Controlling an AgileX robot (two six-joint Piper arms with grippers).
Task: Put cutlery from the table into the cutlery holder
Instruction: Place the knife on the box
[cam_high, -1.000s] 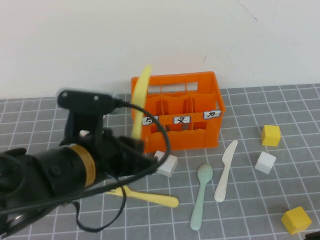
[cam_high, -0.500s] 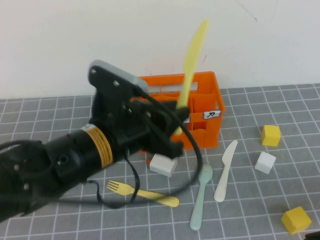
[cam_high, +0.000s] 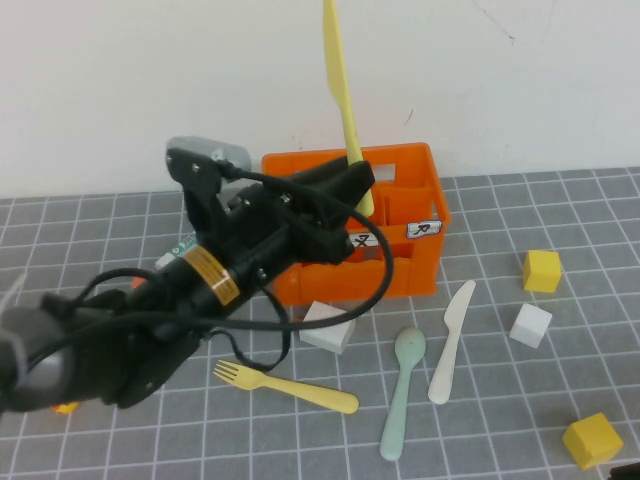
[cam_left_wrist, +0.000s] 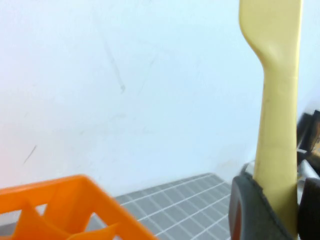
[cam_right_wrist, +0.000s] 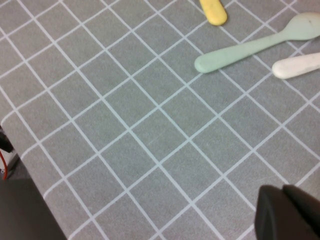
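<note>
My left gripper has the pale yellow knife upright, handle down (cam_high: 344, 108), over the holder. It should carry on to the empty compartment (cam_high: 406, 205) nearest the yellow cubes and let go there.
My left gripper (cam_high: 352, 183) is shut on the pale yellow knife (cam_high: 340, 80) and holds it almost upright over the orange cutlery holder (cam_high: 405, 160), its lower end just above the back compartments. In the left wrist view the knife (cam_left_wrist: 277, 100) stands between the dark pads of the left gripper (cam_left_wrist: 275, 212), with a corner of the holder (cam_left_wrist: 60, 200) below. On the table lie a pale yellow fork (cam_high: 285, 385), a mint-green spoon (cam_high: 403, 390) and a cream-white knife (cam_high: 450, 340). The right gripper (cam_right_wrist: 290, 212) is shut, low over bare tiles at the front right, near the front yellow cube.
A white cube (cam_high: 325, 328) sits just in front of the holder, partly behind my left arm. Another white cube (cam_high: 531, 325) and two yellow cubes (cam_high: 541, 270) (cam_high: 592, 440) lie to the right. A white wall rises right behind the holder.
My left arm has swung the yellow knife from the holder's left side up and to the right; it has gone from leaning to nearly upright above the holder. The right gripper has not moved.
</note>
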